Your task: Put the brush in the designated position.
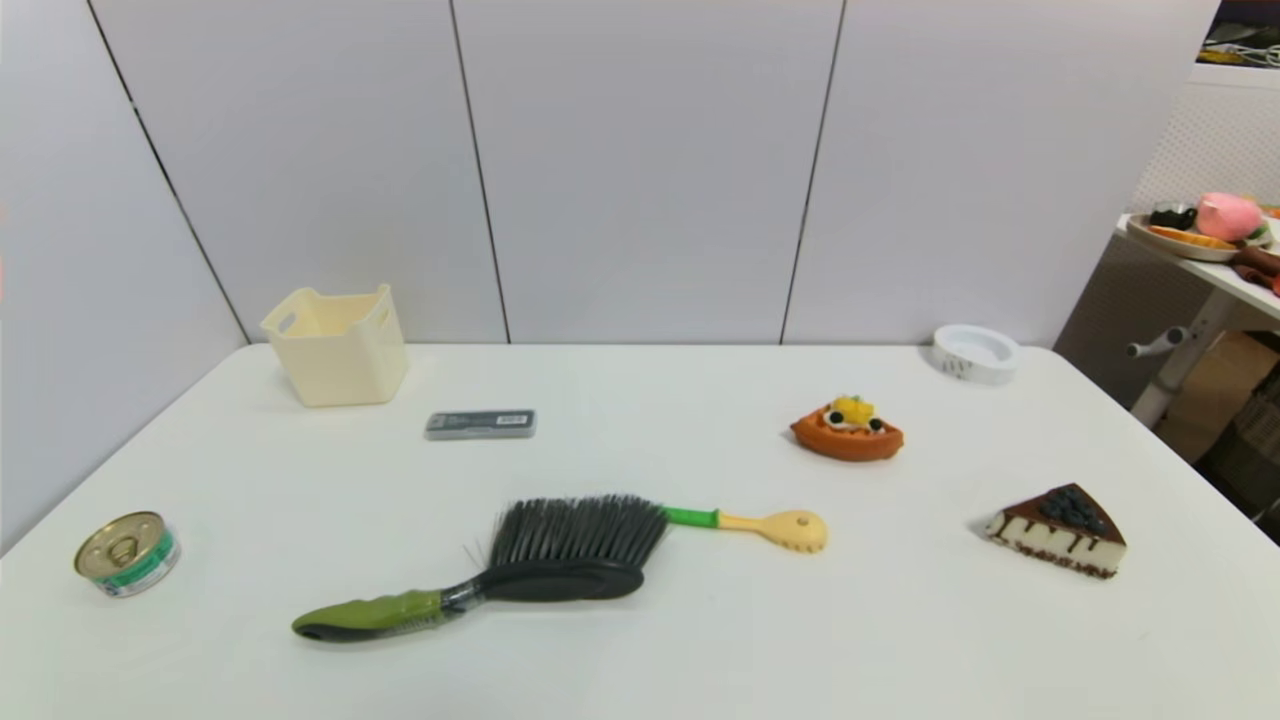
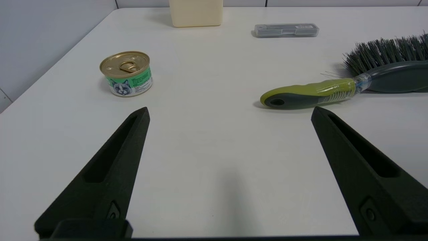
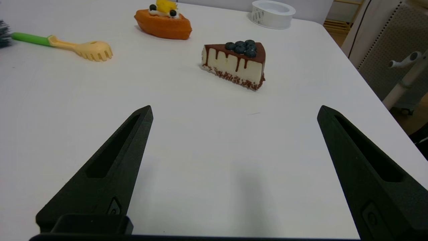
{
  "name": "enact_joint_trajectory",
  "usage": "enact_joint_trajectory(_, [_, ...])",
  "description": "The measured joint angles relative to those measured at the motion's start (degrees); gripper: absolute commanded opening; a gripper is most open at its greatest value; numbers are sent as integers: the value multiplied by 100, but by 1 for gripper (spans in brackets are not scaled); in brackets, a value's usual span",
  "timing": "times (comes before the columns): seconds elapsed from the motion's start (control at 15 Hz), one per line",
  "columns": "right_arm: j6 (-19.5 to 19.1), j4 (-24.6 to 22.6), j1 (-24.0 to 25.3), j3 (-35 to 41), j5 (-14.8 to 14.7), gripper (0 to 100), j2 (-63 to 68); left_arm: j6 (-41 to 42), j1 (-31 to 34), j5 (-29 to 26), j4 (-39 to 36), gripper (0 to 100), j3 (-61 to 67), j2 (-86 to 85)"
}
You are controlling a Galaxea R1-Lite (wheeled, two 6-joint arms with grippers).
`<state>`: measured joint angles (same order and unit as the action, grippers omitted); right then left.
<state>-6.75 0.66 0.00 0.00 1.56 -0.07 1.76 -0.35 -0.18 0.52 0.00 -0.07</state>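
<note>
My gripper will lift the brush (image 1: 561,581). The green-and-yellow toy spoon's handle disappears (image 1: 669,516) behind the brush's bristles, so the handle's hidden end will then show and stay where it is.
The brush (image 1: 500,575) lies flat near the table's front centre, dark grey bristles pointing away from me, black oval head, olive-green and black handle (image 2: 307,95) reaching toward the left. My left gripper (image 2: 230,112) is open, low over bare table, a short way short of the handle's end. My right gripper (image 3: 234,111) is open too, over bare table in front of a cake slice. Neither gripper shows in the head view. Nothing is held.
A cream basket (image 1: 338,345) stands at the back left, a grey case (image 1: 480,424) near it, a cat-food can (image 1: 127,553) at the front left. A green-and-yellow toy spoon (image 1: 760,524), orange tart (image 1: 847,430), chocolate cake slice (image 1: 1058,517) and white ring dish (image 1: 975,352) lie to the right.
</note>
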Motion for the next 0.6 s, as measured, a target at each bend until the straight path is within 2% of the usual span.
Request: enact_joint_trajectory(0.6, [-5, -2, 0, 0, 0, 100, 0, -266, 28, -45, -93, 100, -250, 439])
